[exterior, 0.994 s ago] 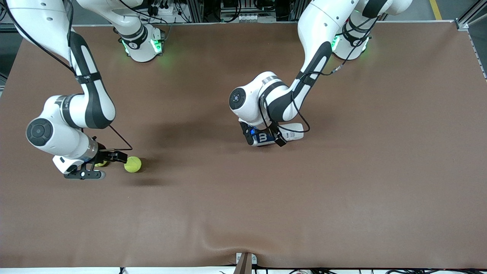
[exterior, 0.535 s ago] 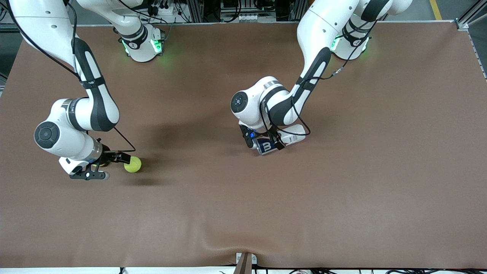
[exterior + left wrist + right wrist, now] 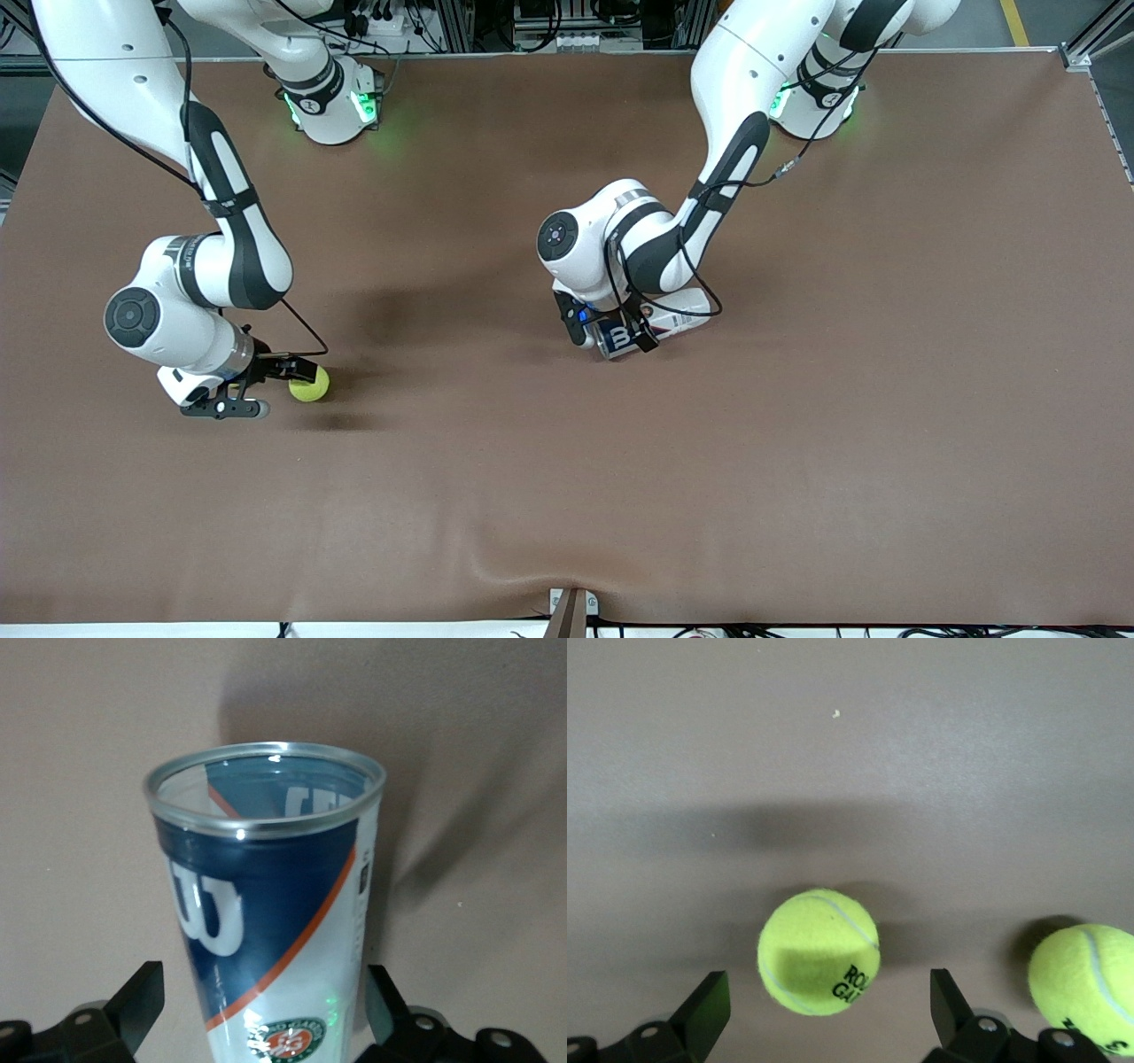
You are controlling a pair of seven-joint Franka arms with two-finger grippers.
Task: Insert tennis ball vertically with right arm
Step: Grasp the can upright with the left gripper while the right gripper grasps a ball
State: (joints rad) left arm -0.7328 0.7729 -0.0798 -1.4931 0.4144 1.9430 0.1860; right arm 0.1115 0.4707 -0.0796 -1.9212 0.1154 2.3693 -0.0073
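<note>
The tennis can point(image 3: 686, 302) is lying on its side. Next, my left gripper turns the can's opening upward while my right gripper brings the tennis ball point(image 3: 819, 952) over.
A yellow-green tennis ball point(image 3: 819, 952) lies on the brown table just ahead of my right gripper point(image 3: 830, 992), partly between its open fingers and touching neither. A second ball point(image 3: 1085, 988) lies beside it, outside the jaws. In the front view my right gripper point(image 3: 239, 392) hangs low near the right arm's end, with one ball point(image 3: 309, 384) showing beside it. My left gripper point(image 3: 620, 341) is down at mid-table, open around a blue-and-white tennis can point(image 3: 266, 895). The can's open mouth point(image 3: 266, 784) points toward the hand, and gaps show between the can and both fingers.
The brown mat point(image 3: 797, 399) covers the whole table. A crease runs near its front edge by a small bracket point(image 3: 571, 607). Both arm bases point(image 3: 332, 106) stand at the back edge.
My right arm has slid its gripper along the table toward the ball beside it. My left hand has sunk slightly and shifted a little over the can. Both grippers stay open.
</note>
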